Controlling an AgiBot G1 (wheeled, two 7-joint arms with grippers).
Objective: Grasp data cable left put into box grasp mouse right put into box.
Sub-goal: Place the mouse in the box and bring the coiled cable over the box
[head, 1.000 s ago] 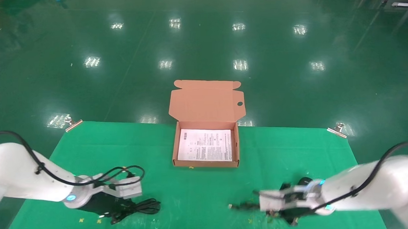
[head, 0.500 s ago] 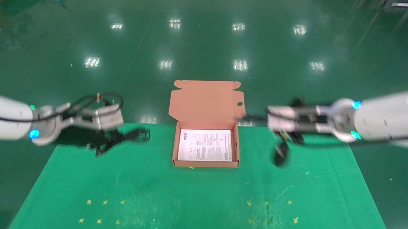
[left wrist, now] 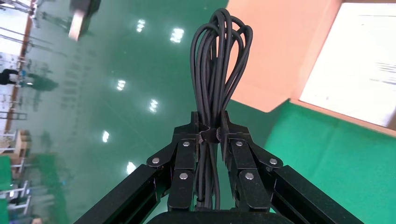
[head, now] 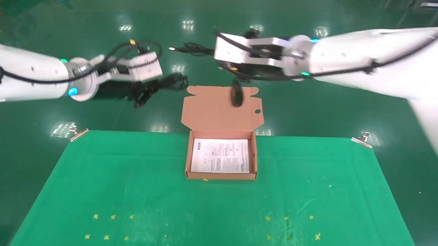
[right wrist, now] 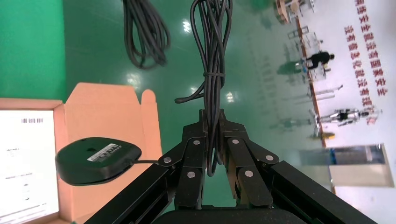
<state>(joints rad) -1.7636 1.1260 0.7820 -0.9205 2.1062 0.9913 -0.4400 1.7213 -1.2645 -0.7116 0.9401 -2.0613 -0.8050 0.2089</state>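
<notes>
The robot's right gripper and the hanging mouse (head: 236,94) block the way over the lid, so the robot's left gripper should move back until the mouse is lying inside the box (head: 221,155).
The box (head: 187,164) lies open at the far middle of the green mat, lid (head: 218,108) raised, white printed sheet (head: 220,155) inside. My left gripper (head: 145,90) is high up, left of the lid, shut on the data cable (head: 163,84); in the left wrist view the jaws (left wrist: 210,123) clamp the loops (left wrist: 219,56). My right gripper (head: 220,61) is high over the lid, shut on the mouse's thin cord (right wrist: 212,46). The mouse (head: 236,94) hangs from the cord in front of the lid, label side showing in the right wrist view (right wrist: 95,158).
The green mat (head: 222,214) covers the table, held by metal clips at the far corners (head: 77,134) (head: 361,140). Small yellow marks lie near the front on both sides. The shiny green floor lies beyond the table.
Both arms have lifted from the mat's front corners and swung up and inward: the left with the data cable, the right with the mouse dangling by its cord over the lid.
</notes>
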